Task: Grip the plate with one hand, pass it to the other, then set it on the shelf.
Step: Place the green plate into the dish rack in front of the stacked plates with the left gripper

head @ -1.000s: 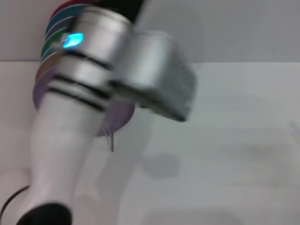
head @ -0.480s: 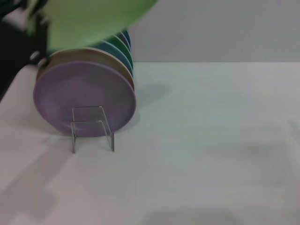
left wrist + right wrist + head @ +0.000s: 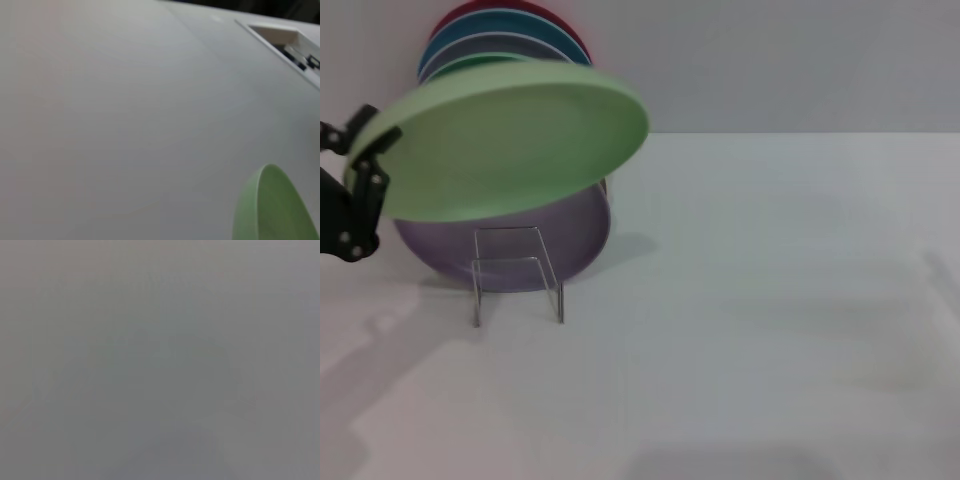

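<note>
The mint-green plate (image 3: 515, 150) is above the front slot of the rack (image 3: 515, 275), which is open, so the robot's left hand should continue to move down until the plate's lower edge rests in that slot.
The light mint-green plate (image 3: 505, 140) hangs tilted in the air at the left of the head view, in front of the plates standing in the metal wire rack (image 3: 517, 272). My left gripper (image 3: 365, 165) is black, at the far left edge, and is shut on the plate's left rim. The plate's edge also shows in the left wrist view (image 3: 272, 207). The right gripper is out of view; the right wrist view shows only plain grey.
A lilac-purple plate (image 3: 570, 235) stands at the front of the rack, with darker green (image 3: 470, 65), blue (image 3: 500, 25) and red (image 3: 510, 8) plates behind it. The white table (image 3: 770, 300) spreads to the right and front.
One second ago a silver arm with a blue light filled the left of the head view. It has withdrawn, and the green plate has come down in front of the rack.
</note>
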Controlling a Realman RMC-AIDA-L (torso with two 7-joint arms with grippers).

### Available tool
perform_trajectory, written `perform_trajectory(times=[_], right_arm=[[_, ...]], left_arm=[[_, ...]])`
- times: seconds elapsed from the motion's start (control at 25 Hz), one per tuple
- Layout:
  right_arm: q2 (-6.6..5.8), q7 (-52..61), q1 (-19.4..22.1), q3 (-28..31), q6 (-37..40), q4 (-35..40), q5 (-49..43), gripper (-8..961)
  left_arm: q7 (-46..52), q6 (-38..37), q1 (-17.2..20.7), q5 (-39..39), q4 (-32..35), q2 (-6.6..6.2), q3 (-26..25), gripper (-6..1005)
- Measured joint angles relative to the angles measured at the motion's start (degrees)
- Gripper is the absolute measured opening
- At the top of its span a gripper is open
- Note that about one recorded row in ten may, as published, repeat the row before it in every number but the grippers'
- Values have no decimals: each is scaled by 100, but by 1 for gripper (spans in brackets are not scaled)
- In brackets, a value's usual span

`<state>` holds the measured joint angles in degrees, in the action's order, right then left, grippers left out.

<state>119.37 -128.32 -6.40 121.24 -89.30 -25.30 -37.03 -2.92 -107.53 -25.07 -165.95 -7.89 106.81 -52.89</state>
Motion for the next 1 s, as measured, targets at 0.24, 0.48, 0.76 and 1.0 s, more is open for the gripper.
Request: perform_trajectory(times=[0.24,0.48,0.76,1.0], right_arm=[[6,1,-35,-49,-62,26,-10,799],[15,1,-37,-76,-70,23,-12,795],[17,0,-53,-76,-123,27,-12,795],[17,-30,-58,-139,-149,26,-15,795]], left_arm=[[3,95,-255,18,593,141,16,83],[-23,235,-272,27,671,138,137,83],[-13,313,-272,30,844,152,283,83],[-85,422,-259,34,854,176,334,86]])
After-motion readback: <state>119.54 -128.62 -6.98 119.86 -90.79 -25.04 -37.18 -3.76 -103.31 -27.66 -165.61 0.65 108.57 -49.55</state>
